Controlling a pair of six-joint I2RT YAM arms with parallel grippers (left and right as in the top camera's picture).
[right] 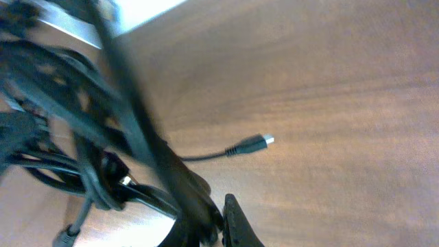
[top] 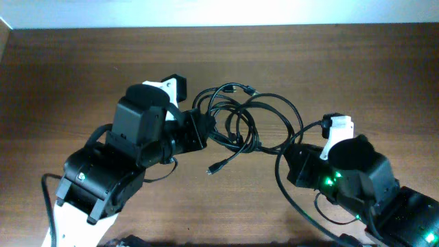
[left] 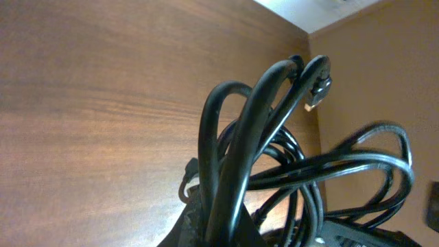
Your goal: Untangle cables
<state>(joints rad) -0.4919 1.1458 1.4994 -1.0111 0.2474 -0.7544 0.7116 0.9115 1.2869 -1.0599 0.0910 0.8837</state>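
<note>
My right gripper's piece of cable (top: 292, 111) runs as a loop into the tangle, so next I ease both grippers together and retake the tangle's middle (top: 248, 127) with my right gripper.
The cables (top: 240, 120) are thin black cords in tangled loops at the table's middle, between my two arms. One loose plug end (top: 214, 169) lies toward the front. My left gripper (top: 200, 130) is shut on cable strands at the tangle's left side; in the left wrist view the looped cables (left: 254, 137) rise from its jaws (left: 230, 230), with a plug (left: 317, 88) at the top. My right gripper (top: 293, 152) is shut on a cable strand at the tangle's right side; in the right wrist view the strand (right: 147, 151) runs into its jaws (right: 212, 219), and a plug (right: 250, 145) hangs above the table.
The brown wooden table (top: 357, 68) reaches to a white wall strip along the back edge. Thicker black cables from the right arm (top: 295, 206) loop along the front right. The left arm's body (top: 103, 171) fills the front left.
</note>
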